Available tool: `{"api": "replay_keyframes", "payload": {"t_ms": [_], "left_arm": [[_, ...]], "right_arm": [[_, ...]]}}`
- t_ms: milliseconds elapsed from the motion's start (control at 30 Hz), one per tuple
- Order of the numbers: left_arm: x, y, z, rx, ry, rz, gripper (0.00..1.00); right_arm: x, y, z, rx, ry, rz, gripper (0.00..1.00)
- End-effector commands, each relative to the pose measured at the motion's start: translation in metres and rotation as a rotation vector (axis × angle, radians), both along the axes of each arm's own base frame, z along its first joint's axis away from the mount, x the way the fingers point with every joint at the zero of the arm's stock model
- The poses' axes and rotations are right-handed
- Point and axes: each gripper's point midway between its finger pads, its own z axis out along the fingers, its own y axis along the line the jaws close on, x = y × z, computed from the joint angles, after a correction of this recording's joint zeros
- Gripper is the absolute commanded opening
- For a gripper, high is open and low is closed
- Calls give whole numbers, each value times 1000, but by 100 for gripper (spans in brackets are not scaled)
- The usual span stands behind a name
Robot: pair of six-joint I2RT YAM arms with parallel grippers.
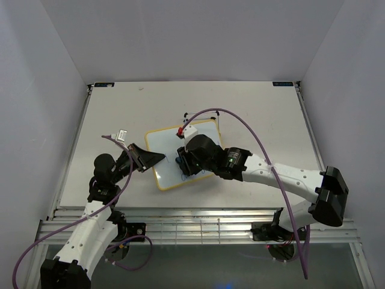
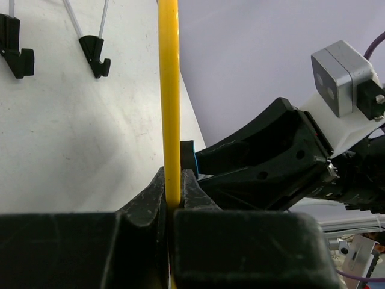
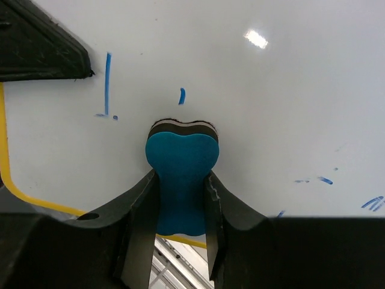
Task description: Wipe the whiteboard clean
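Observation:
A blue stroke and a short blue dash are still beside my left gripper's fingers, so next my right gripper wipes the eraser back over the stroke.
The whiteboard, white with a thin yellow frame, lies in the middle of the table. My left gripper is shut on its left edge; the left wrist view shows the yellow frame pinched between the jaws. My right gripper is shut on the blue bone-shaped eraser and presses its felt end on the board. Short blue marks remain: a stroke, a dash and flecks at lower right. My right gripper's body hides part of the board from above.
A thin pale wire stand sits at the board's far edge; its feet show in the left wrist view. The red-and-white piece above the board is the camera on my right gripper, with its cable plug. A purple cable arcs over the right arm.

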Motion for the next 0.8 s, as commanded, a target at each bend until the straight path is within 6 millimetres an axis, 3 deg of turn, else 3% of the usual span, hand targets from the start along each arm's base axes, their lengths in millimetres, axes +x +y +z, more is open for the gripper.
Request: {"api": "replay_keyframes", "payload": {"t_ms": [0, 33, 67, 133, 167, 233, 333, 367, 400, 500, 600, 767], "left_arm": [[-59, -17, 95, -134, -269, -256, 0], [-60, -17, 96, -134, -272, -259, 0], [-60, -17, 95, -134, -270, -259, 0], [-61, -17, 95, -134, -272, -262, 0], [-61, -17, 95, -134, -270, -262, 0], [-60, -17, 95, -133, -272, -260, 0], [-58, -16, 95, -135, -273, -251, 0], [-57, -16, 95, -137, -274, -244, 0], [-56, -16, 94, -137, -272, -242, 0], [-55, -17, 94, -139, -265, -244, 0], [-56, -17, 96, -140, -271, -252, 0], [-58, -17, 99, -141, -284, -255, 0]], "right_arm": [[17, -21, -37, -89, 73, -46, 8], [37, -43, -38, -85, 77, -125, 8], [40, -66, -59, -131, 108, -179, 8], [55, -106, -70, -170, 138, -286, 8], [53, -119, -81, -199, 154, -307, 8], [52, -128, -82, -200, 159, -324, 8], [40, -111, -74, -126, 195, -243, 8], [38, -98, -66, -80, 185, -209, 8], [24, -79, -60, -37, 201, -124, 8], [14, -49, -43, 14, 172, -26, 8], [11, -38, -37, 30, 154, 17, 8], [13, -37, -33, 28, 142, 24, 8]]}}
